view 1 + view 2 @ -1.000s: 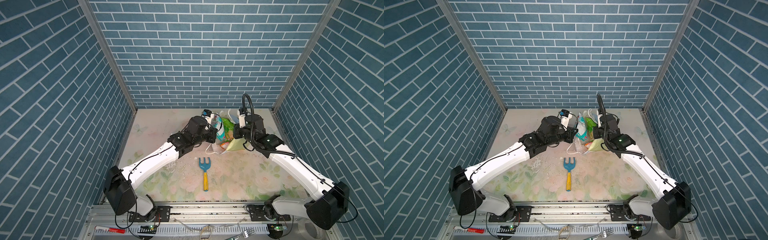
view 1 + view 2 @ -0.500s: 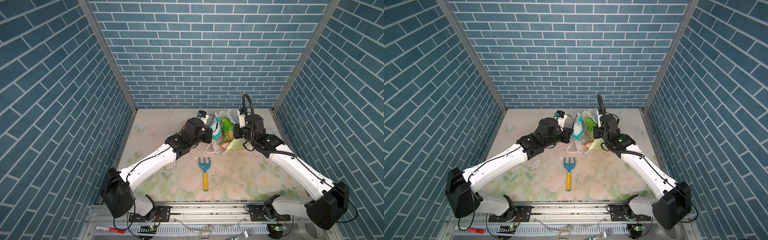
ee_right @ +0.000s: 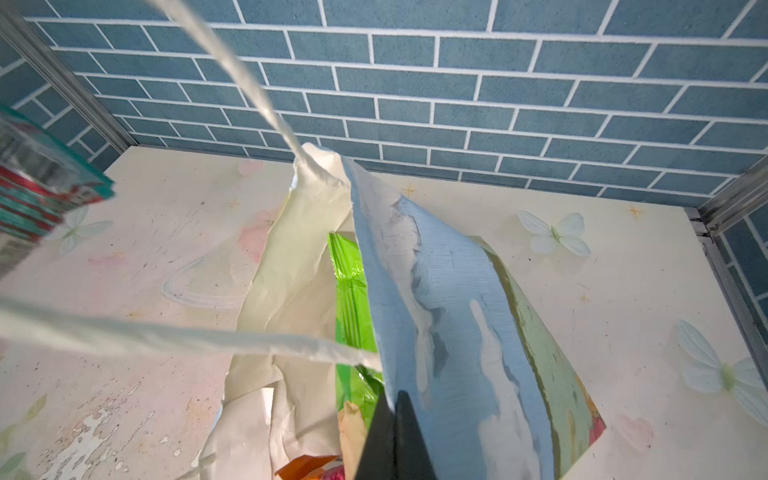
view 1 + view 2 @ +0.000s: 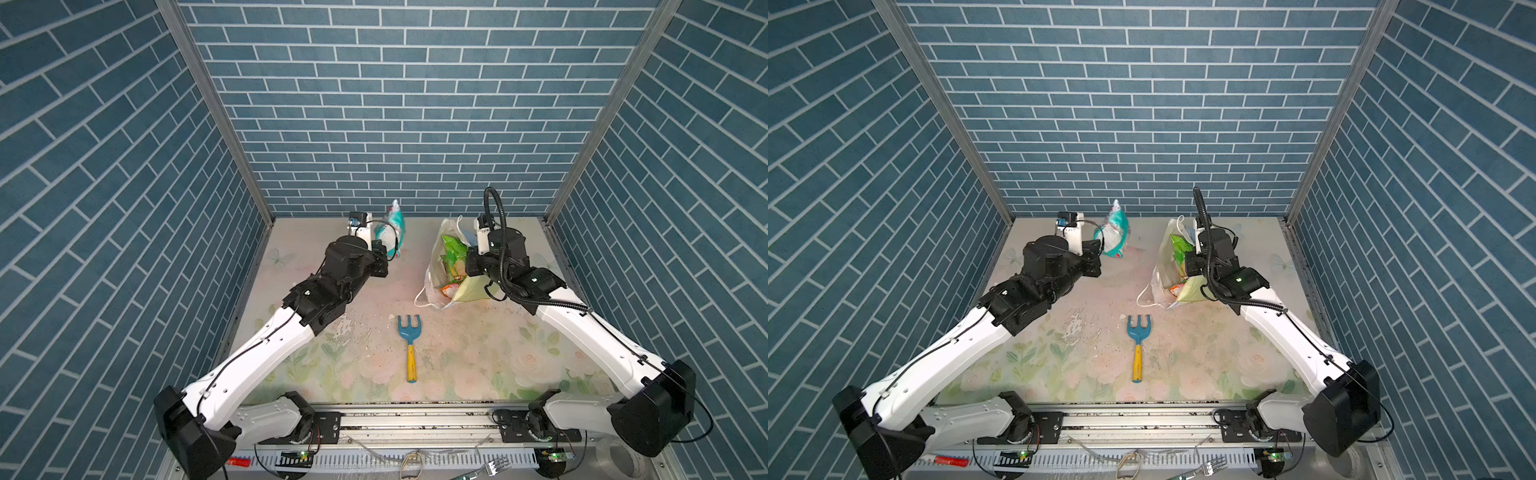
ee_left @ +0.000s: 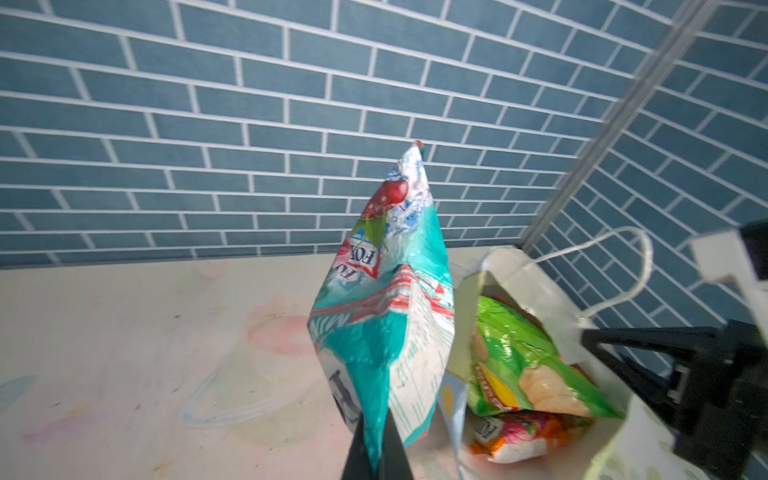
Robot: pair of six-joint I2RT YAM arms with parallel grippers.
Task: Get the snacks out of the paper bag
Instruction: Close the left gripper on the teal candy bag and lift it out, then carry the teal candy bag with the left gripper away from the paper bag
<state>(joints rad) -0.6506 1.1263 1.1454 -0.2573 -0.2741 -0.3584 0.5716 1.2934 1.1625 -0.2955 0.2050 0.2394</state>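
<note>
The teal-white packet (image 4: 392, 227) is hanging free of the paper bag, so my left gripper should go on carrying it until it gets to the open tabletop (image 4: 284, 269) at the side.
The paper bag (image 4: 434, 266) stands at the back right, its white mouth open upward in both top views. My right gripper (image 3: 391, 401) is shut on its blue sky-printed wall (image 3: 449, 311). Inside show a bright green packet (image 5: 511, 357) and an orange-red fruit-print packet (image 5: 515, 436). My left gripper (image 5: 376, 446) is shut on a corner of a teal-white packet (image 5: 386, 324), which hangs in the air left of the bag and apart from it. In a top view that packet (image 4: 1115, 235) rises near the back wall beyond the left gripper (image 4: 1098, 249).
A toy rake (image 4: 409, 336) with blue head and yellow handle lies mid-table, in front of the bag. One white cord handle (image 4: 422, 297) trails onto the floral tabletop. Brick walls close in the back and both sides. A fork (image 4: 494, 467) lies beyond the front rail.
My left gripper has carried the teal-white packet out of the bag's mouth, leftward and toward the back wall. The right gripper and the bag have stayed put.
</note>
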